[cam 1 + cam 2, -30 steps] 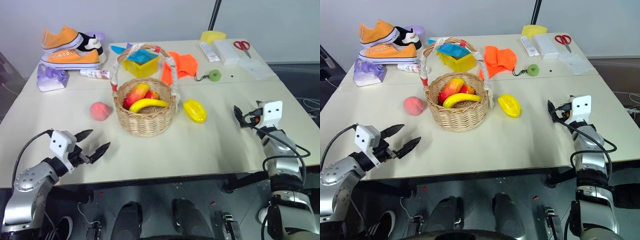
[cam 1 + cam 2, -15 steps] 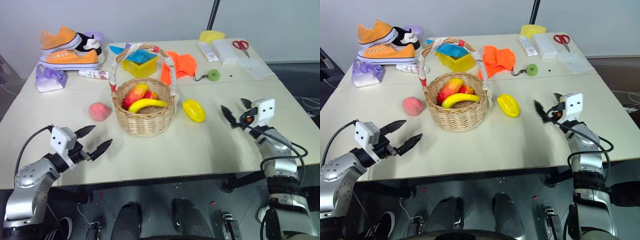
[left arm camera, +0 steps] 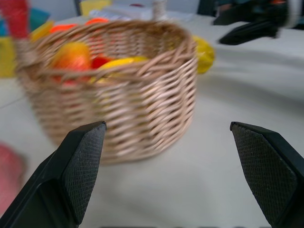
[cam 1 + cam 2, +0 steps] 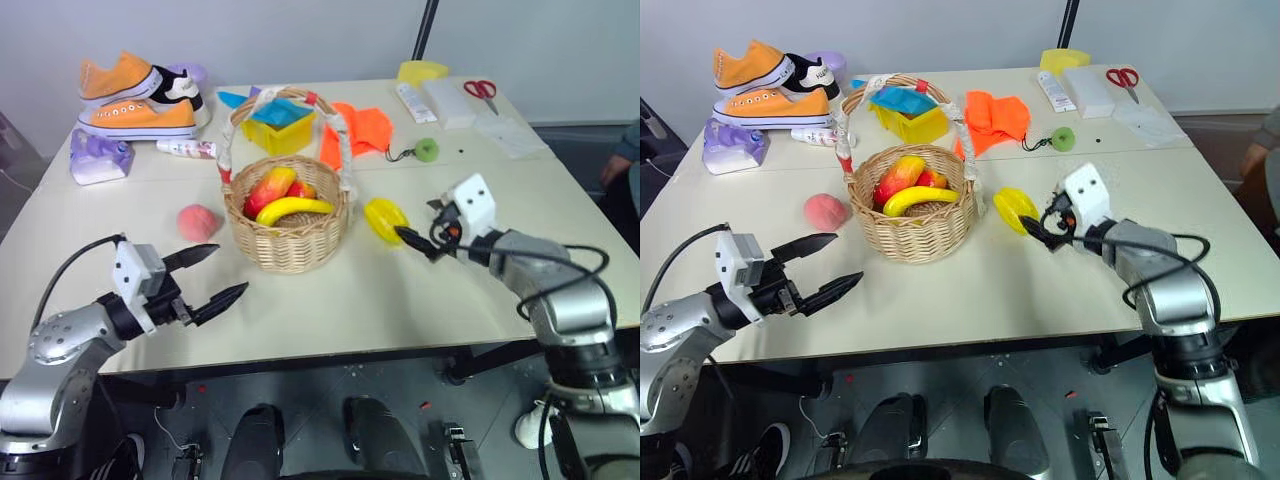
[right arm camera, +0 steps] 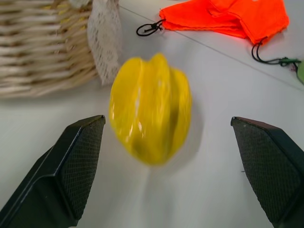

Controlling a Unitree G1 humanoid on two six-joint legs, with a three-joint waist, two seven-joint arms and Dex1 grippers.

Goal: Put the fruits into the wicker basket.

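My right gripper keeps moving forward and closes around the fruit's middle, as the yellow fruit points lengthwise at its open fingers, clear of the wicker basket.
The wicker basket stands mid-table with a yellow banana and a red-yellow mango inside it. A pink-red peach lies on the table just left of the basket. A glossy yellow oval fruit lies just right of it. My right gripper is open right beside this yellow fruit, which sits ahead between the wide-spread fingers. My left gripper hangs open and empty over the table's near left, pointing at the basket, below the peach.
Along the far edge lie orange shoes, a purple pack, a yellow plastic box, an orange cloth, a green ball on a cord, a white box and scissors. A person's arm shows at the right edge.
My right gripper has swung left across the table to the yellow oval fruit. My left gripper has shifted a little right and up toward the basket. A person's arm has come into view.
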